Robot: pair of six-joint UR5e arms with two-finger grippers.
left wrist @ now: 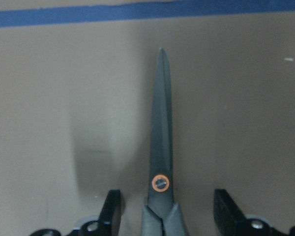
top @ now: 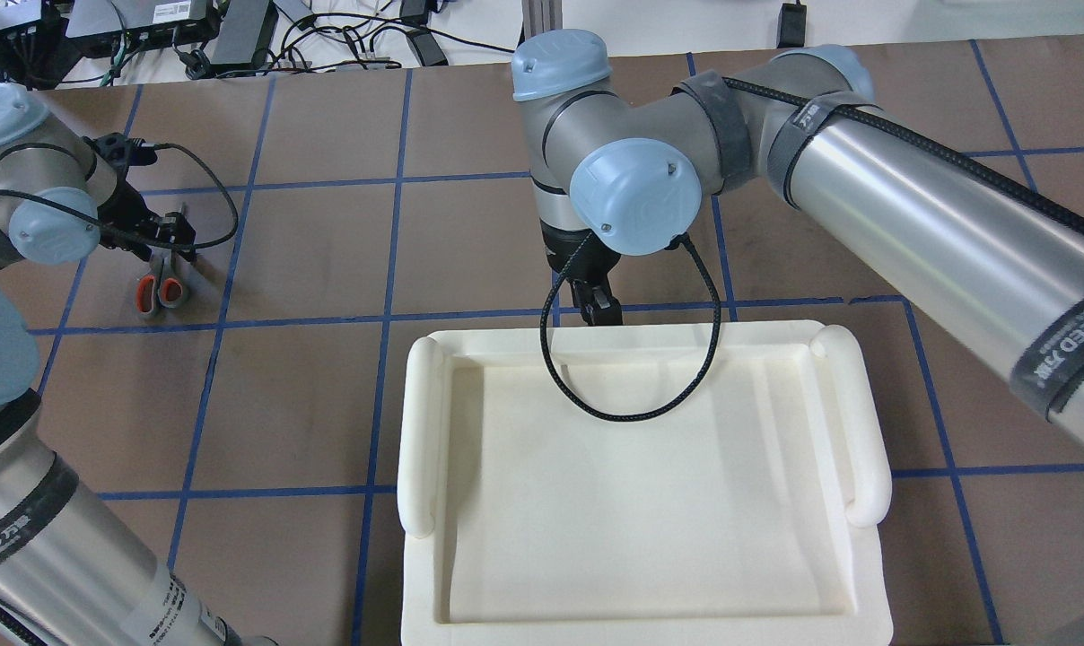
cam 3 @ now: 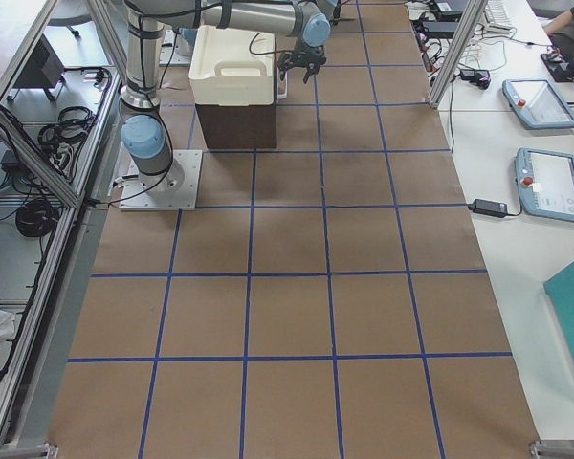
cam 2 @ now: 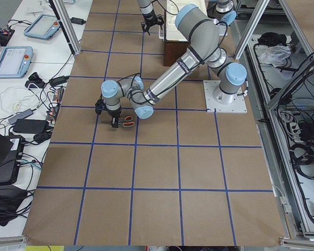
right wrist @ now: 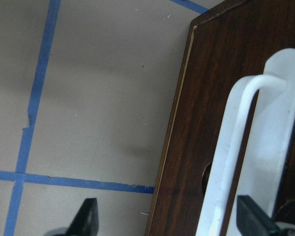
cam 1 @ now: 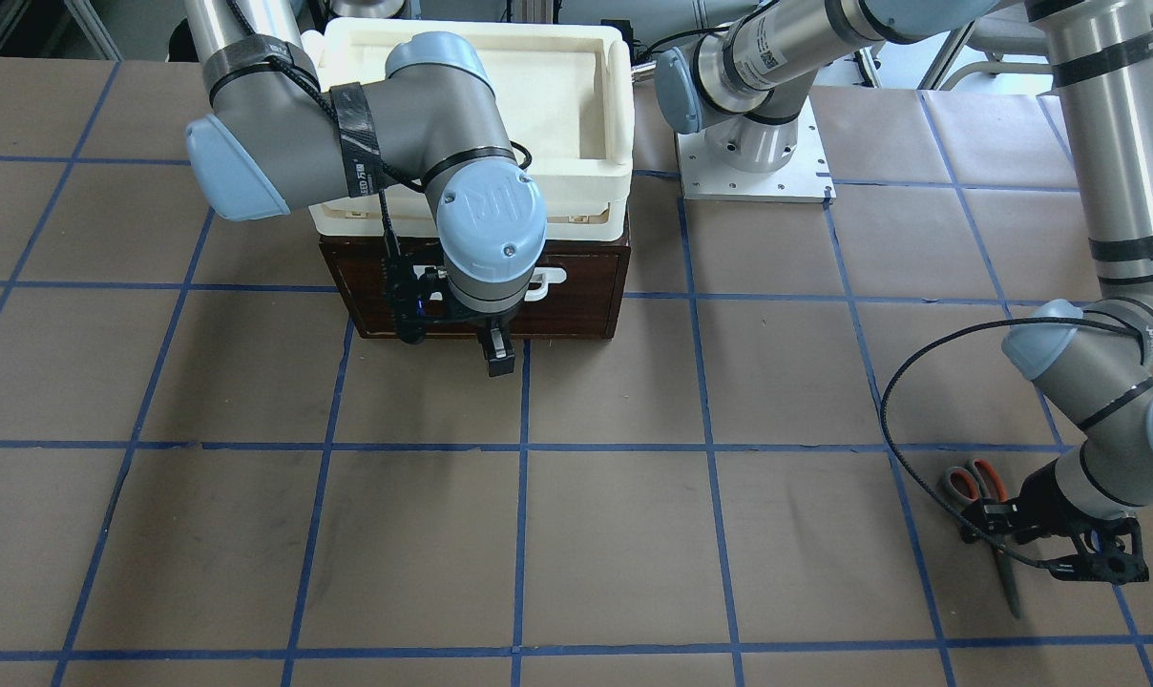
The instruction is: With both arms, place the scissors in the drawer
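The scissors (cam 1: 982,489) should stay closed when the robot lifts them, because the blades (left wrist: 162,123) are shut and the left gripper's fingers are on both sides of them near the pivot.
The scissors (cam 1: 1006,577) lie flat on the brown table, with grey handles lined orange and dark blades; they also show in the overhead view (top: 161,289). My left gripper (cam 1: 992,525) is open and low over them. In the left wrist view the scissors (left wrist: 161,147) lie between its two fingers (left wrist: 110,211), near the pivot. The dark brown drawer (cam 1: 576,286) is closed, with its white handle (right wrist: 231,162) on the front. My right gripper (cam 1: 500,361) is open right in front of the handle, its fingertips (right wrist: 86,216) to either side of it.
A cream-white plastic tray (top: 421,422) sits on top of the drawer box and hides it from overhead. The right arm's cable (top: 632,413) hangs over the tray. The left arm's base plate (cam 1: 753,162) stands beside the box. Blue tape lines grid the table.
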